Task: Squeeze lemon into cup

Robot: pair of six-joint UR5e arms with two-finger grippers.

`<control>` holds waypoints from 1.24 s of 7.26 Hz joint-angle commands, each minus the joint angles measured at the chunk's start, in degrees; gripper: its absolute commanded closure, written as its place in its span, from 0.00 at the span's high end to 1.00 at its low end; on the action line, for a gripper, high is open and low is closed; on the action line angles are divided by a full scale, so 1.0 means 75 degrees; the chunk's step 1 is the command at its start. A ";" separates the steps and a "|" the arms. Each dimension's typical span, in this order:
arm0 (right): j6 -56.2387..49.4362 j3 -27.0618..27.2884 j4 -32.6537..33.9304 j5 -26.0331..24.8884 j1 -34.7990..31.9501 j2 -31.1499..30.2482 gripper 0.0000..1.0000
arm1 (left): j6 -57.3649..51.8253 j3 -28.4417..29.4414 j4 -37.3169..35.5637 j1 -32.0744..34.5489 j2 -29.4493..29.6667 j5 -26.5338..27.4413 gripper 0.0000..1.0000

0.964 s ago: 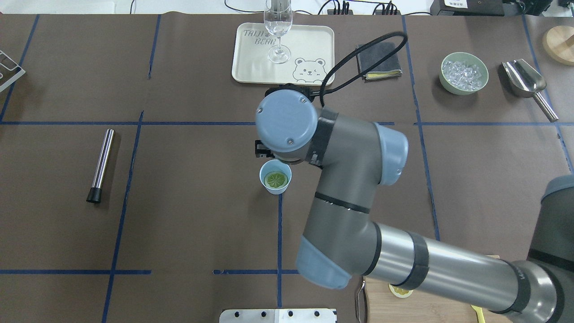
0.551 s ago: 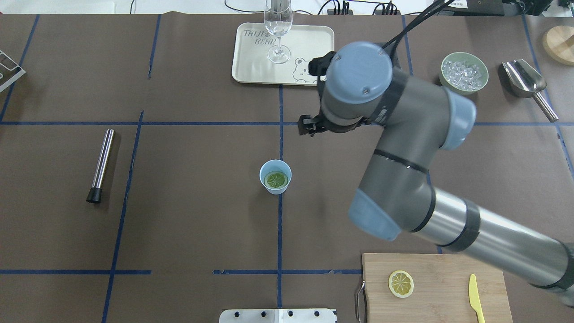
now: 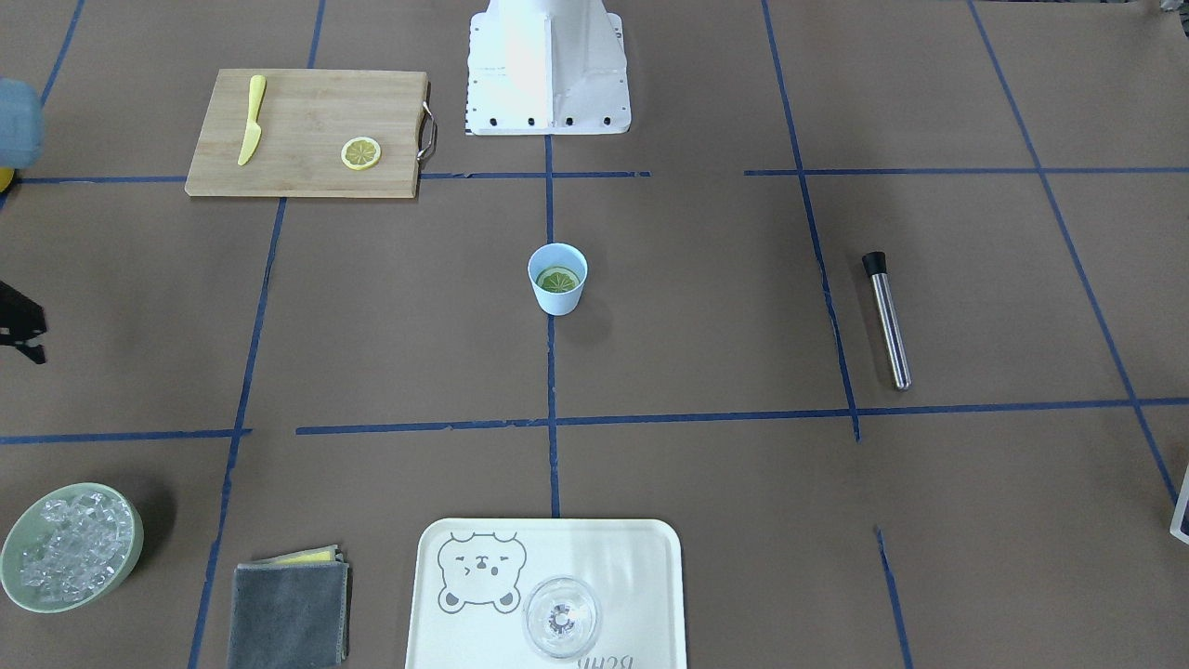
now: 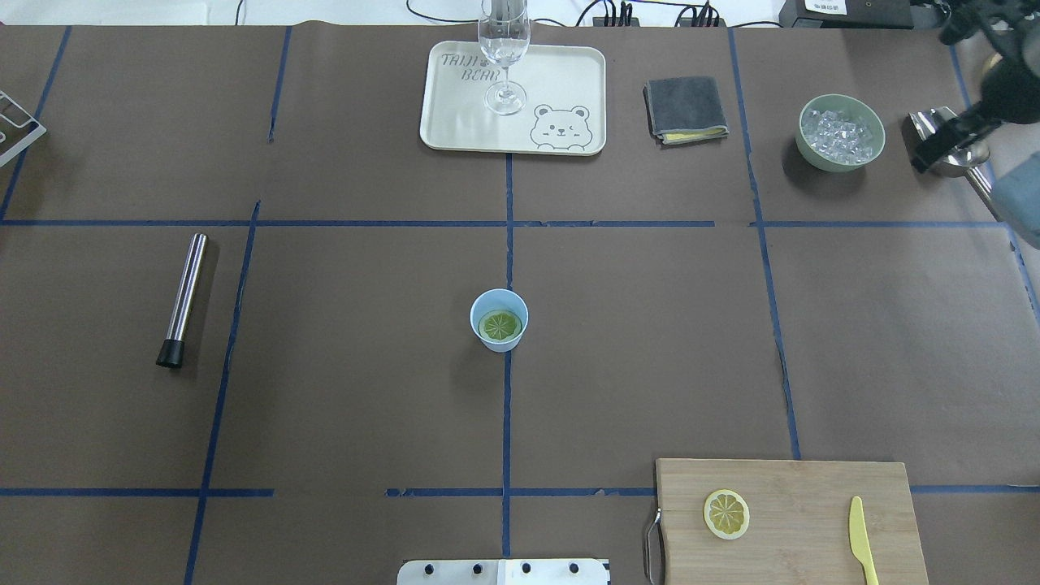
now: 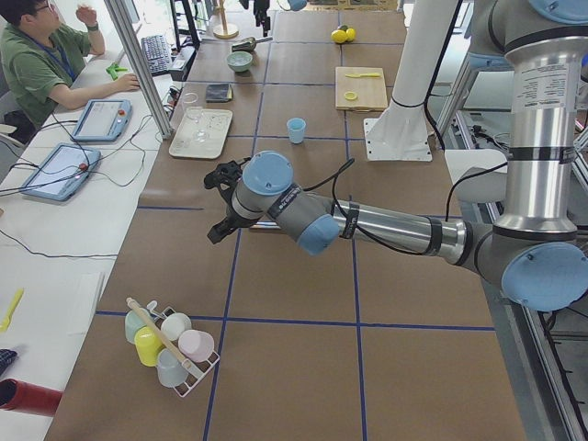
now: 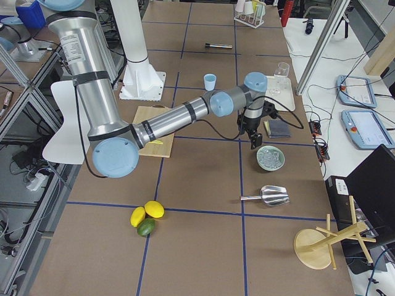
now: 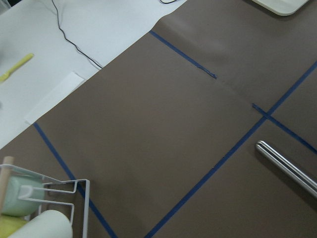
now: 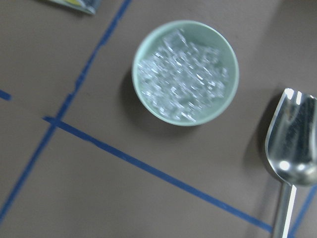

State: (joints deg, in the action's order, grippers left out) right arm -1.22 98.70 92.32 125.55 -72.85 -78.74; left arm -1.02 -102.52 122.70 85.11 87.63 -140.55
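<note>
The lime slice (image 3: 558,280) is flat in the cup and the metal rod is a long way from my right gripper, so next my left gripper takes hold of the rod's body (image 3: 891,329) first.
The light-blue cup (image 4: 499,320) stands upright at the table's middle, also in the front view (image 3: 557,278). A lime slice (image 4: 499,326) lies flat inside it. A lemon slice (image 4: 726,513) lies on the cutting board. My right gripper (image 4: 926,154) hovers far from the cup at the back right, above the ice bowl and scoop (image 6: 252,142). Both of its fingers show, spread apart, and it is open and holds nothing. My left gripper (image 5: 217,208) shows only in the exterior left view, above the left part of the table; it is open.
A wooden cutting board (image 4: 812,487) with a yellow knife (image 4: 861,540) is at the front right. A green ice bowl (image 4: 840,132), metal scoop (image 4: 955,150), grey cloth (image 4: 686,110), and tray (image 4: 561,89) with a glass (image 4: 504,57) line the back. A metal rod (image 4: 185,296) lies left.
My right arm has swung from just behind the cup to the back right corner, over the bowl and scoop. The cup and the slice in it have not moved.
</note>
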 commanded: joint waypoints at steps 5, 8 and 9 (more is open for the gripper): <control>-0.0552 -0.0375 -0.1271 0.0744 -0.2100 -0.2110 1.00 | 0.6198 -0.0311 0.1369 -0.3105 -0.0129 0.2646 0.66; -0.0552 -0.0387 -0.1317 0.0744 -0.2088 -0.2157 1.00 | 0.7413 0.0050 0.1405 -0.4268 -0.0001 0.3866 0.59; -0.0552 -0.0387 -0.1329 0.0744 -0.2088 -0.2157 1.00 | 0.7413 0.0296 0.1382 -0.4432 0.0221 0.4042 0.59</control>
State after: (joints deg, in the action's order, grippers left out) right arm -5.36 95.81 82.46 131.13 -88.50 -94.86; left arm 53.57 -102.39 133.12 54.04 87.74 -112.53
